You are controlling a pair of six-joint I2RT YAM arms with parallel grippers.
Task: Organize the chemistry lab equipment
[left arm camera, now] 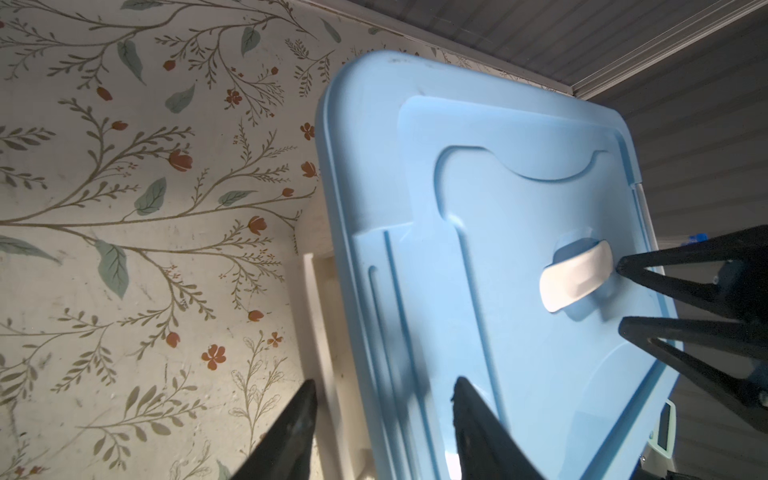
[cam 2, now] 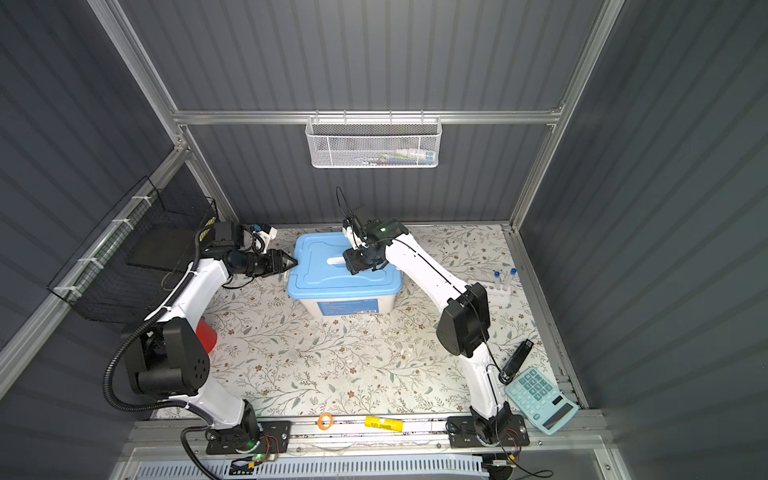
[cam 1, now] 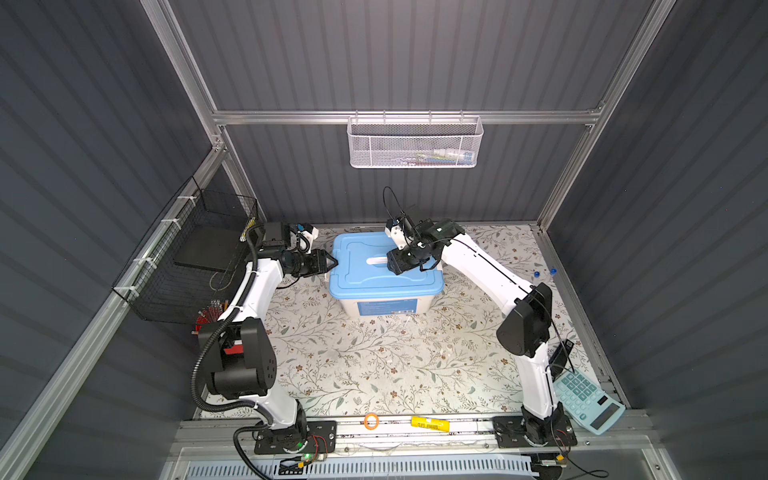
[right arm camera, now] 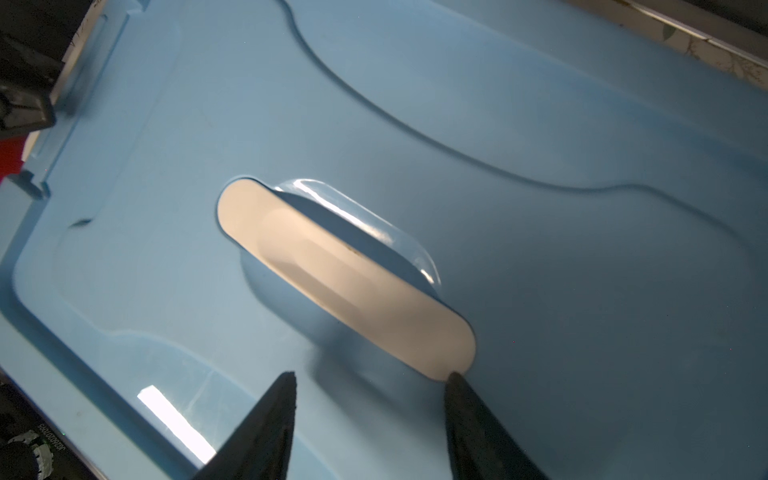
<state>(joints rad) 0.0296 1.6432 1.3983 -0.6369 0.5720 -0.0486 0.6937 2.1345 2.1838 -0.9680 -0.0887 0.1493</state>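
Note:
The robot's left gripper comes in at a slant and the white latch (left arm camera: 321, 344) stands away from the blue lid's edge (left arm camera: 369, 300), so next the gripper opens, moves up and straddles both from above.
A white storage box (cam 1: 386, 305) with a blue lid (cam 1: 361, 276) (cam 2: 324, 280) stands at the back middle in both top views. My left gripper (cam 1: 334, 262) (left arm camera: 383, 386) is open at the lid's left edge: one finger over the lid (left arm camera: 498, 208), the other outside beside the box wall, not pressing. My right gripper (cam 1: 389, 264) (right arm camera: 370, 376) hovers open over the lid (right arm camera: 540, 124), one fingertip at the end of the white handle (right arm camera: 345, 282) (left arm camera: 575, 276). Two blue-capped tubes (cam 2: 505, 275) stand in a white rack (cam 2: 496, 293) at the right, behind the right arm.
A red cup of sticks (cam 1: 208, 316) sits behind the left arm, below a black wire basket (cam 1: 187, 257). A pale blue calculator (cam 1: 588, 399) and a black device (cam 2: 517, 359) lie front right. A white mesh basket (cam 1: 415, 143) hangs on the back wall.

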